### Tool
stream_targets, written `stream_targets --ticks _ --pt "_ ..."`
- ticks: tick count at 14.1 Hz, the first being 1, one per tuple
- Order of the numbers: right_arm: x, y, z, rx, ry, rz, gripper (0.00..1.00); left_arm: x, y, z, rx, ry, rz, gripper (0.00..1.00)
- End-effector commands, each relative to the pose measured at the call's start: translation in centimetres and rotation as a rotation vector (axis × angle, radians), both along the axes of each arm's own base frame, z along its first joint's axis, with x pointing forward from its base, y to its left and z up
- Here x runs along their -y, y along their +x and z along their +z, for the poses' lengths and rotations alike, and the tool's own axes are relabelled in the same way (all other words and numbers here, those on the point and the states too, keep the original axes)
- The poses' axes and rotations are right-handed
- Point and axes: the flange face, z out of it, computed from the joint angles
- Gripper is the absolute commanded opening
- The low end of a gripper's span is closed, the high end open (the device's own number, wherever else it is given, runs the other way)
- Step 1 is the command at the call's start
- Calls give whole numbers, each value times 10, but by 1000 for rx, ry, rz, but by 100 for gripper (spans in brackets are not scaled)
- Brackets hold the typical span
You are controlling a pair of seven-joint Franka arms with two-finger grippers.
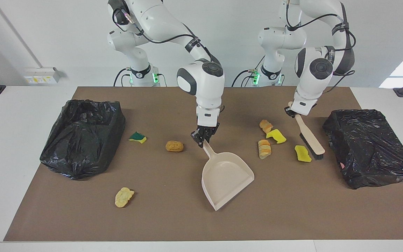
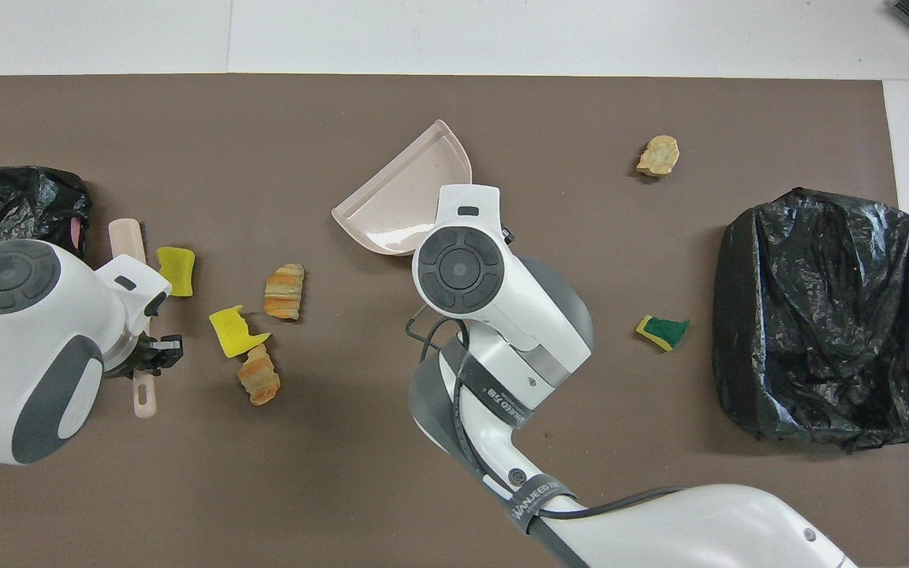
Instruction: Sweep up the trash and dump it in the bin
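Note:
The dustpan's opening (image 2: 387,169) points at a slant past the yellow sponge bits (image 2: 177,270), so the robot's right gripper should turn it toward them and the left gripper should sweep them in.
My right gripper (image 1: 201,137) is shut on the handle of the beige dustpan (image 1: 224,179), which rests on the mat mid-table with its mouth angled toward the left arm's end. My left gripper (image 1: 290,111) is shut on the handle of the beige brush (image 1: 310,139); its black bristles touch down beside a yellow sponge bit (image 1: 302,153). Between brush and dustpan lie another yellow sponge bit (image 1: 276,135) and two bread-like lumps (image 1: 265,125) (image 1: 264,148). A nugget (image 1: 174,146), a green-and-yellow sponge piece (image 1: 137,137) and a pale yellow lump (image 1: 124,197) lie toward the right arm's end.
A bin lined with a black bag (image 1: 366,147) stands at the left arm's end, right beside the brush. A second black-bagged bin (image 1: 82,136) stands at the right arm's end. The brown mat (image 1: 173,217) covers the table.

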Motion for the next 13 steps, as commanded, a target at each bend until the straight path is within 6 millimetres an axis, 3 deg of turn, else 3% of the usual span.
stream_targets --ticks 1,3,6,10,13 --pt "30 1 18 -112 38 158 0 -26 19 -11 -50 28 -90 0" --pt "52 4 27 -158 33 269 0 -39 12 -22 -109 6 -160 0" --pt "81 11 24 -209 -4 505 0 -35 -11 -34 -166 -12 -235 0" --pt "98 14 16 -235 -13 793 0 2 -25 -37 -184 -40 -272 0" --pt "109 13 6 -200 -17 909 0 40 -41 -39 -185 -98 -249 0"
